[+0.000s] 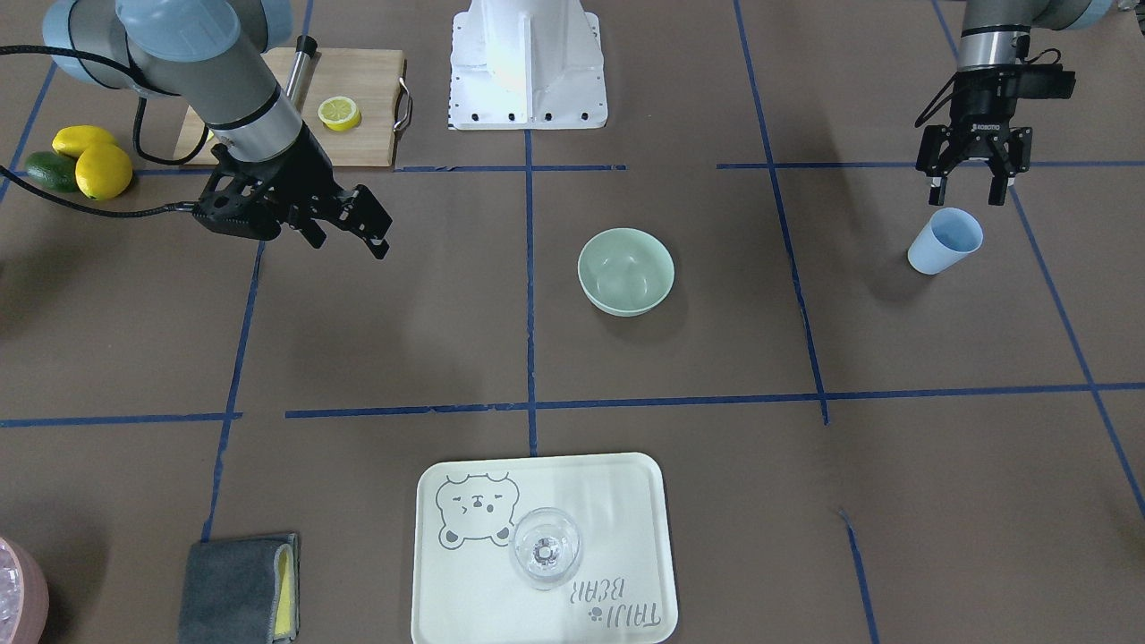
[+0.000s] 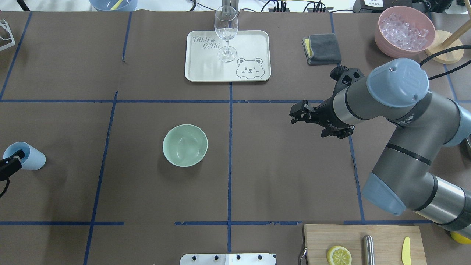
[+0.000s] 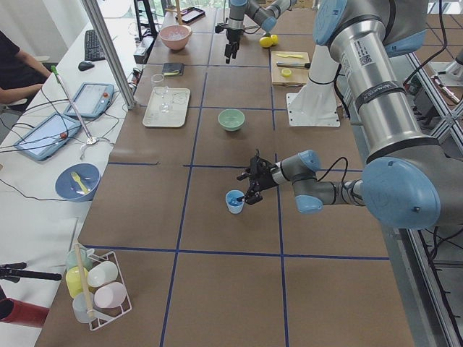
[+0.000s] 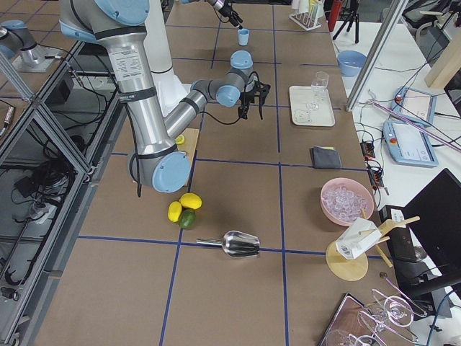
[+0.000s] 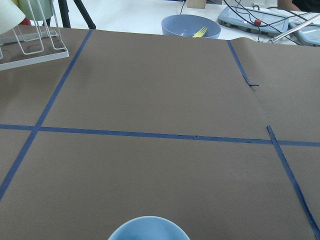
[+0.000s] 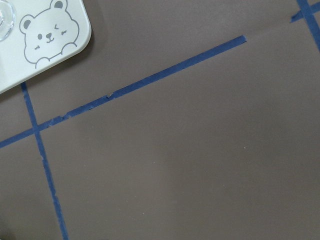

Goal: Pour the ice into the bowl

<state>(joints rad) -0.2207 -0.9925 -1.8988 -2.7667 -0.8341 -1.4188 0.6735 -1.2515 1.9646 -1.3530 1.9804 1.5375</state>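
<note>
The bowl is empty. The light blue cup's side hides its bottom, so I should expect loose ice to fall out when I pour.
The pale mint-green bowl stands upright near the table's middle and also shows in the overhead view. I cannot make out loose ice in it. A light blue cup stands at the robot's far left; its contents do not show clearly. My left gripper is open just on the robot's side of the cup, one finger at its rim. The cup's rim shows at the bottom of the left wrist view. My right gripper is open and empty above bare table, well off the bowl.
A cream bear tray with a wine glass stands beyond the bowl. A pink container of ice cubes and a grey cloth lie far right. A cutting board holds a lemon half; lemons lie beside it.
</note>
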